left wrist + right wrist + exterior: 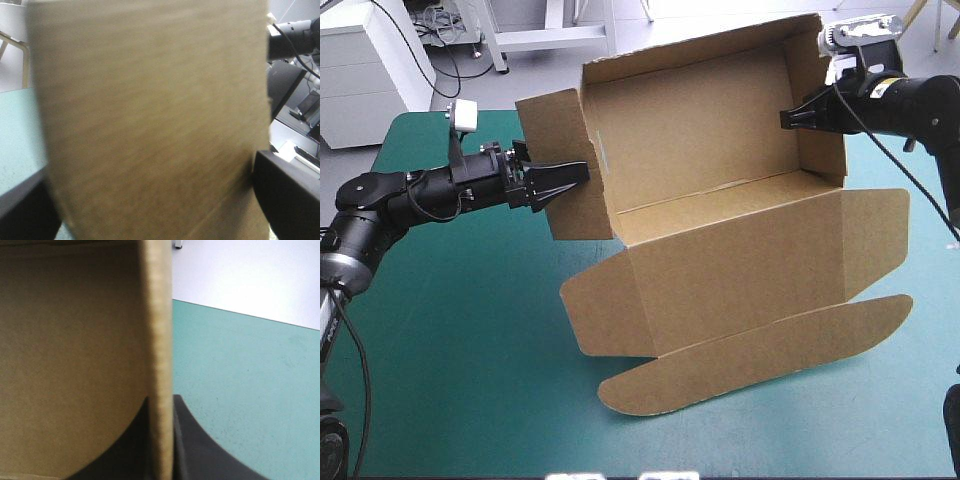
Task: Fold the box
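My gripper will bring the lid (pixel 745 268) along, still spread open, when I carry the brown box, because an unbroken crease (pixel 735 218) joins the two.
The brown box (pixel 720 250) is held tilted in the air above the teal-green table (pixel 470 350) as an open tray with its walls raised, its lid (pixel 740 270) and curved tuck flap (pixel 760 355) hanging toward the front. My left gripper (pixel 575 178) is open against the outside of the left side flap (pixel 552 150). In the left wrist view that flap (pixel 150 120) fills the space ahead, with the black fingers (pixel 290 195) spread wide. My right gripper (pixel 790 118) is shut on the top edge of the right wall (pixel 820 110). The wall's edge (pixel 160 340) runs between its fingers (pixel 200 450).
Bare teal-green cover lies at the front left and beyond the box's right wall (pixel 250 380). A white cabinet (pixel 370 60) stands past the table's far left corner.
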{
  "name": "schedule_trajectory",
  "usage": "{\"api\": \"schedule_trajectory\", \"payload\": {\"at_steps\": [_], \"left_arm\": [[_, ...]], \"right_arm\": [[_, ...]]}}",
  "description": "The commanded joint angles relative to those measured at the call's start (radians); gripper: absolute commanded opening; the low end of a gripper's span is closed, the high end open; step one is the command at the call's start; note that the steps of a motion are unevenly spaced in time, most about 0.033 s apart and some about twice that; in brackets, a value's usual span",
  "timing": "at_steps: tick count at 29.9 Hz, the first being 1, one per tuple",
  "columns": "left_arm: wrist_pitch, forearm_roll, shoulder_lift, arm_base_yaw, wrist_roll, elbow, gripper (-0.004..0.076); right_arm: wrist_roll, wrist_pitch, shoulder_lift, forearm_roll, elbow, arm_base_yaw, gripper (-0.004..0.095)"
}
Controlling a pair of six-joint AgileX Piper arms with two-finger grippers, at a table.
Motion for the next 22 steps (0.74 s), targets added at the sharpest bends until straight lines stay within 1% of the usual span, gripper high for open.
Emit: {"api": "schedule_trajectory", "payload": {"at_steps": [1,5,8,11,12,14,15,19,22], "left_arm": [[0.100,-0.089,-0.037,-0.036,0.003,-0.032,0.0732],[0.080,-0.095,-0.037,-0.054,0.006,-0.049,0.0732],[0.026,-0.064,-0.037,-0.055,-0.006,-0.097,0.0731],[-0.072,0.063,-0.035,-0.081,-0.064,-0.182,0.0724],[-0.134,0.125,-0.035,-0.103,-0.118,-0.214,0.0720],[-0.202,0.229,-0.035,-0.143,-0.179,-0.263,0.0712],[-0.247,0.321,-0.035,-0.174,-0.216,-0.303,0.0708],[-0.437,0.551,-0.035,-0.280,-0.363,-0.389,0.0708],[-0.568,0.785,-0.033,-0.359,-0.508,-0.439,0.0699]], "right_arm": [[0.028,-0.116,-0.037,0.029,-0.024,0.028,-0.0012],[0.037,-0.130,-0.037,0.026,-0.024,0.035,-0.0012],[0.051,-0.146,-0.037,0.008,-0.024,0.042,-0.0012],[0.059,-0.170,-0.037,0.008,-0.024,0.050,-0.0011],[0.062,-0.180,-0.037,0.008,-0.024,0.050,-0.0011],[0.080,-0.198,-0.037,0.008,-0.024,0.050,-0.0011],[0.085,-0.208,-0.037,0.008,-0.024,0.050,-0.0012],[0.089,-0.227,-0.037,0.001,-0.024,0.050,-0.0006],[0.099,-0.248,-0.037,0.001,-0.024,0.050,0.0003]]}}
